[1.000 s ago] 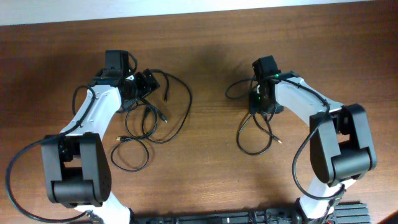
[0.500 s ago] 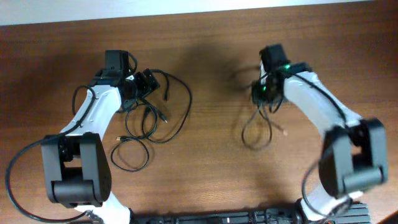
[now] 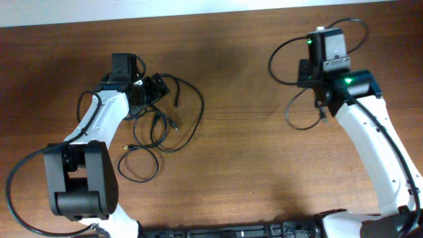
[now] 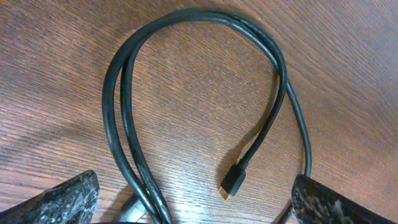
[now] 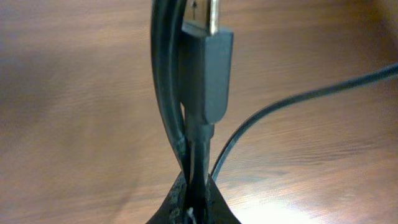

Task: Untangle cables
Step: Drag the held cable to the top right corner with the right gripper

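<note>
The cable in my right gripper (image 3: 269, 65) is hanging clear of the heap of cables. I should keep carrying it to the table's open far corner (image 3: 395, 39) and let go of it there.
A bunch of black cables (image 3: 173, 123) lies on the wooden table at the left, with one more curl (image 3: 139, 165) nearer the front. My left gripper (image 3: 156, 88) hangs open over the bunch's back edge. In the left wrist view a doubled cable loop (image 4: 122, 99) and a small plug (image 4: 234, 178) lie between my spread fingers (image 4: 62, 200); the left gripper (image 4: 199, 210) holds nothing. At the back right, my right gripper (image 3: 322, 100) is shut on a separate cable (image 3: 295, 121) that dangles in loops. The right wrist view shows the right gripper (image 5: 196, 200) pinching that cable's strands (image 5: 163, 93) beside its plug (image 5: 208, 74).
The table (image 3: 238, 165) is dark brown wood, with its far edge meeting a white surface (image 3: 198, 6). A thicker black arm wire (image 3: 360, 26) arcs over the right wrist. The arm bases stand at the front left (image 3: 79, 185) and front right.
My right gripper shut on the right-hand cable and carried it up and away toward the back right. The left arm and its cables stayed still.
</note>
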You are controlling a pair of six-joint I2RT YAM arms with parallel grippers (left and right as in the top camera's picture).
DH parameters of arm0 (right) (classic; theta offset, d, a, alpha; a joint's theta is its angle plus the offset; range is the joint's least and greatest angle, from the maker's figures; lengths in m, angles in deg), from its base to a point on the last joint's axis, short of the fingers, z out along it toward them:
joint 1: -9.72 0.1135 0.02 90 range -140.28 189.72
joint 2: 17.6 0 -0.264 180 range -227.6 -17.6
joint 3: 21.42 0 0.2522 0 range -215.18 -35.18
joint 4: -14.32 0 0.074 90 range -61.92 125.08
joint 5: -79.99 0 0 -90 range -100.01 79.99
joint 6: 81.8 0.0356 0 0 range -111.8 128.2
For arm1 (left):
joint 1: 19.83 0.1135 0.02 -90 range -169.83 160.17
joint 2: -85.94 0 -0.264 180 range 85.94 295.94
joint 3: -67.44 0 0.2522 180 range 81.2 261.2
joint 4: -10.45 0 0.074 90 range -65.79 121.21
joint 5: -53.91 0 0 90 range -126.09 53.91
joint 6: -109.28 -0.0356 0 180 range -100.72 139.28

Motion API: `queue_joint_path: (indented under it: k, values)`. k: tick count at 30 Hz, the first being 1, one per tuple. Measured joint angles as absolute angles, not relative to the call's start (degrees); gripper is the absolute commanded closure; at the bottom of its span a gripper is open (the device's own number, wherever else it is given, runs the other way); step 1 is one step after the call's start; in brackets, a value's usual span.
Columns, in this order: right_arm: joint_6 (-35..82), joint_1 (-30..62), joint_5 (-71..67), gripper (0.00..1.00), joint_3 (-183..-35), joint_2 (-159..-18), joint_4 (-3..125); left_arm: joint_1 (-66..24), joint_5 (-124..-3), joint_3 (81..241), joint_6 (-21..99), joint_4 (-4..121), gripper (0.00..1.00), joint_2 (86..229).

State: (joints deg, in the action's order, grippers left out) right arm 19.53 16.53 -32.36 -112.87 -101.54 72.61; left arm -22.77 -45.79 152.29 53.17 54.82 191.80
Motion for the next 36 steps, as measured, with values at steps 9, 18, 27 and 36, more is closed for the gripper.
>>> queue_joint_path:
  k: [9, 18, 27, 36]
  values:
    - [19.4, -10.6, -31.1, 0.96, -112.9, -103.6, 49.3, -22.8, -45.8, 152.3, 53.1, 54.8, 0.01, 191.8]
    - [19.3, -19.4, -15.1, 0.96, -126.9, -127.6, 39.8, -22.8, -45.8, 152.3, 53.1, 54.9, 0.01, 191.8]
    - [19.1, -19.3, -13.7, 0.72, -147.5, -150.5, 37.6, -22.8, -45.8, 152.3, 53.2, 54.8, 0.01, 191.8]
    - [19.0, -19.4, -13.5, 0.05, -147.8, -157.4, 47.6, -22.8, -45.8, 152.3, 53.1, 54.8, 0.01, 191.8]
